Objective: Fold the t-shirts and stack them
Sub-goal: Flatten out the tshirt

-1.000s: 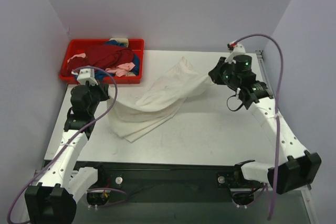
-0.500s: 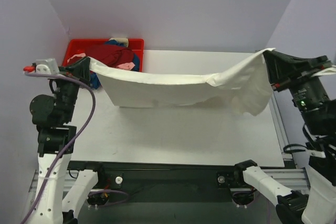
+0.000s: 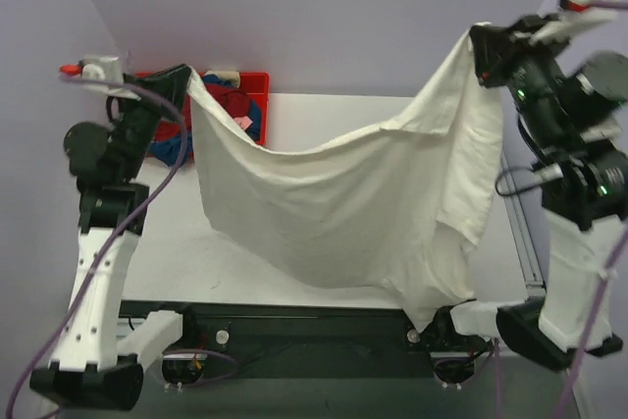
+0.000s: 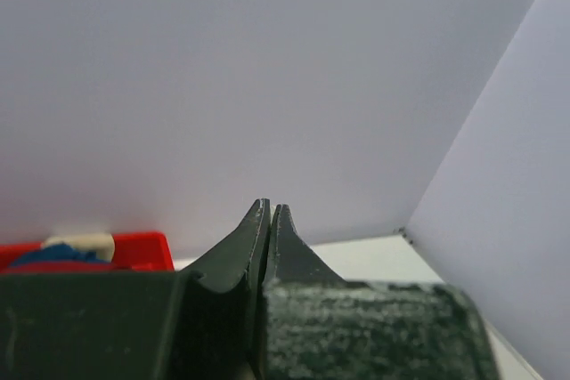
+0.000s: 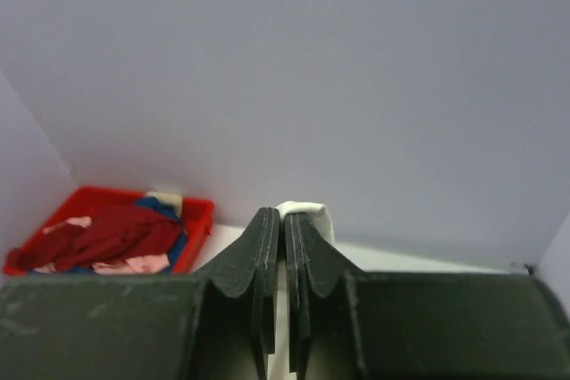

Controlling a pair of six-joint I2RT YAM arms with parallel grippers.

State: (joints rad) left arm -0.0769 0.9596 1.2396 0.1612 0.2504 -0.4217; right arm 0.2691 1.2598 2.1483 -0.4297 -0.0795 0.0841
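Observation:
The cream-white t-shirt's lower edge hangs over the front edge of the table, so both my grippers should move the t-shirt's top corners toward the table's far side and lay it down flat.
The large cream-white t-shirt hangs in the air, stretched between both raised grippers, its lower edge sagging over the table's front edge. My left gripper is shut on its left corner, high above the tray. My right gripper is shut on its right corner, high at the far right; a fold of white cloth shows between the shut fingers in the right wrist view. In the left wrist view the jaws are pressed together and the cloth is hidden. The dark red, blue and pale pink t-shirts lie heaped in the tray.
The red plastic tray stands at the table's far left corner, partly hidden by the hanging shirt and left arm. The white table shows bare at the left front. Grey walls stand close on the left, back and right.
Both grippers have lifted the cream-white shirt from lying bunched on the table to hanging high and spread wide, moving apart and upward; the cloth now drapes down past the front edge.

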